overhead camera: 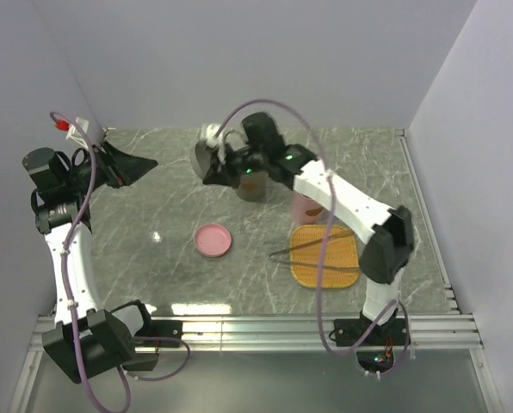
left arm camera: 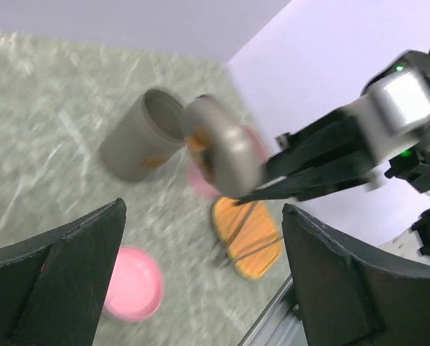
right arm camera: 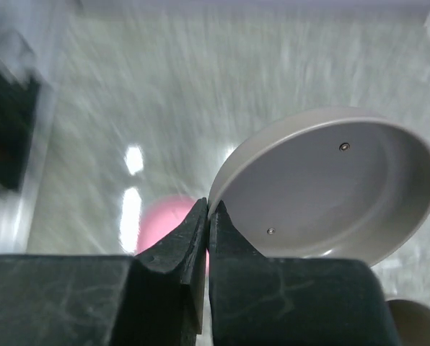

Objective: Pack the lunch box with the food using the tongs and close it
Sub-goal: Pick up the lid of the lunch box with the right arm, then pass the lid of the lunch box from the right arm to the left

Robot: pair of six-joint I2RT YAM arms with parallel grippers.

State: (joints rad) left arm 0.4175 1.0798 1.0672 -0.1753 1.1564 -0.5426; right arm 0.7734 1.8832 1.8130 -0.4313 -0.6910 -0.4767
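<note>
The robot's right gripper is holding the grey lid (right arm camera: 238, 158) by the lid's rim, which leaves the orange strap (left arm camera: 199, 141) free. The left gripper goes on moving closer until it closes on that strap.
My right gripper (right arm camera: 209, 209) is shut on the rim of a round grey lid (right arm camera: 323, 187) and holds it tilted in the air at the back of the table (overhead camera: 207, 159). Just right of it stands the open grey lunch box tub (overhead camera: 252, 186), also in the left wrist view (left arm camera: 139, 137). The silver tongs (overhead camera: 304, 250) lie across the orange woven tray (overhead camera: 334, 267). My left gripper (overhead camera: 132, 163) hovers open and empty at the far left (left arm camera: 204, 209). No food is clear; only a blurred orange patch (left arm camera: 197, 140) shows at the lid's edge.
A pink tub (overhead camera: 306, 206) stands behind the tray, under my right arm. A pink lid (overhead camera: 213, 241) lies flat mid-table, also seen below my right fingers (right arm camera: 164, 223). Walls close in the back and both sides; a metal rail (overhead camera: 265, 327) runs along the near edge.
</note>
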